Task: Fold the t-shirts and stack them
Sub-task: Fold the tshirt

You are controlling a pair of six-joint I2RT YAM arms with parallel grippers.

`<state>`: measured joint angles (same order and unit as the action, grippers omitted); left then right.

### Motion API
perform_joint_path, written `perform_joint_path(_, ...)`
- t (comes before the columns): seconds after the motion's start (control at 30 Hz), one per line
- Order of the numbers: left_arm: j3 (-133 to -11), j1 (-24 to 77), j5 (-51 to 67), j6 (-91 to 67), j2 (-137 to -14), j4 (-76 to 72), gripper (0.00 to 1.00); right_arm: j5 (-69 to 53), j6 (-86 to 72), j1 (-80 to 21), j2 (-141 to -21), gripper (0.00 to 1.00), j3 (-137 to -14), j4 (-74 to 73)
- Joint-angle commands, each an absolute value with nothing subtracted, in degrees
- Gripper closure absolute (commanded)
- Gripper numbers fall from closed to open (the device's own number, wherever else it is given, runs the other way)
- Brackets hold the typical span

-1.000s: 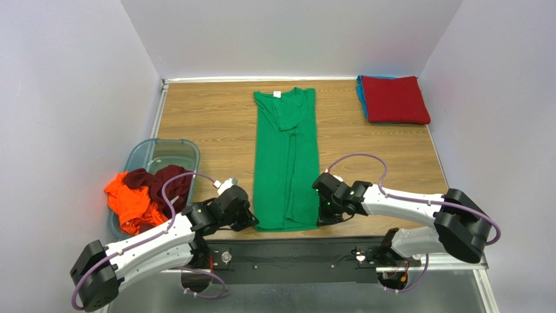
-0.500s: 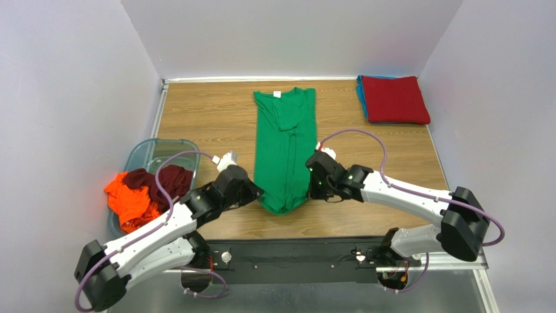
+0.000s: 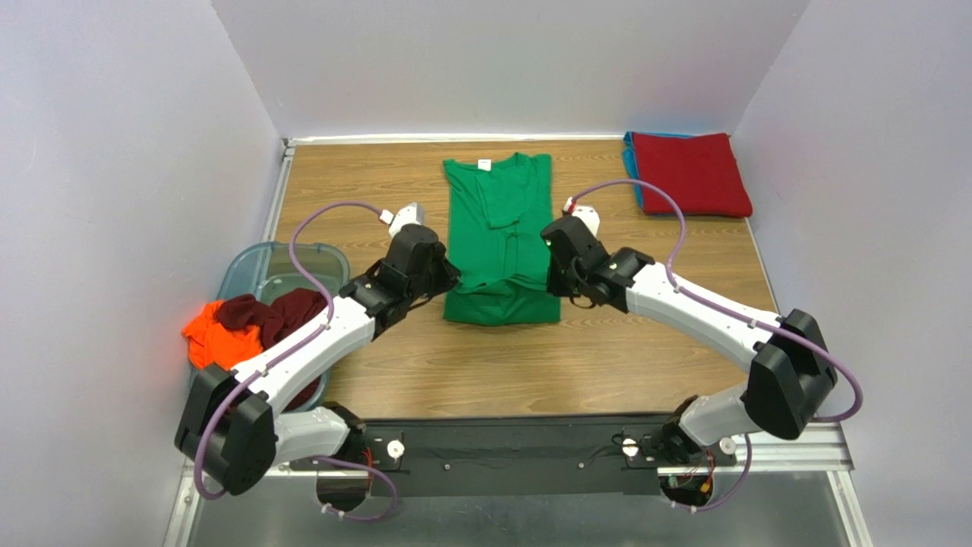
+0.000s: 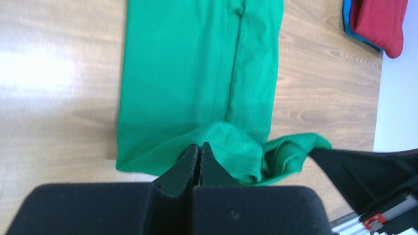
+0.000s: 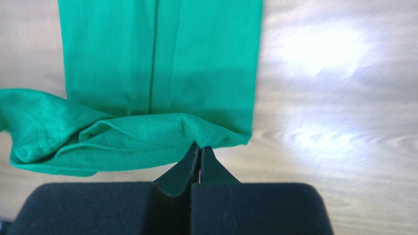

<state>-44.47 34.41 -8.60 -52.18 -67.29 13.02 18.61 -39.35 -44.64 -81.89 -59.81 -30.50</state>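
My grippers are each holding a corner, and the hem reaches across the body from edge to edge. My right gripper goes on moving toward the neck and lets go at mid-body.
The green t-shirt [image 3: 497,239] lies lengthwise on the wooden table, folded narrow, neck and white tag at the far end. Its near hem is lifted and doubled back over the body. My left gripper [image 3: 442,277] is shut on the hem's left corner [image 4: 216,142]. My right gripper [image 3: 556,274] is shut on the hem's right corner [image 5: 201,129]. A folded red t-shirt [image 3: 689,171] lies on a teal-blue one [image 3: 629,160] at the far right. Orange [image 3: 211,342] and dark maroon [image 3: 280,317] shirts hang over the tub.
A translucent bluish plastic tub [image 3: 257,274] stands at the table's left edge, close to my left arm. Grey walls enclose the table on three sides. Bare wood shows near the arm bases [image 3: 513,376] and at the far left [image 3: 354,182].
Both grippers have carried the green shirt's near hem away from the arm bases toward the neck, folding the lower part over the body. The shirt now looks about two thirds as long.
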Motion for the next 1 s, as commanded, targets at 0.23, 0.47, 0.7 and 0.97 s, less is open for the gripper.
perform_joint_path(0.23,-53.78,29.54,-5.80,-43.69,-78.21,8.09,1.00,20.30,-32.08,-38.94,-89.55,0.99,-68.29,-26.19)
perform_joint_path(0.47,-58.61,26.64,-3.87,-41.84,-83.84,7.38,1.00,17.14,-29.97,-35.51,-94.48,0.99,-72.33,-24.61)
perform_joint_path(0.7,-62.31,24.79,-1.32,-39.29,-89.11,6.77,1.00,14.42,-28.57,-32.88,-98.87,0.99,-75.58,-23.91)
perform_joint_path(0.97,-65.56,23.47,-0.26,-38.85,-94.83,6.59,1.00,11.87,-25.84,-30.68,-102.82,0.99,-77.78,-22.33)
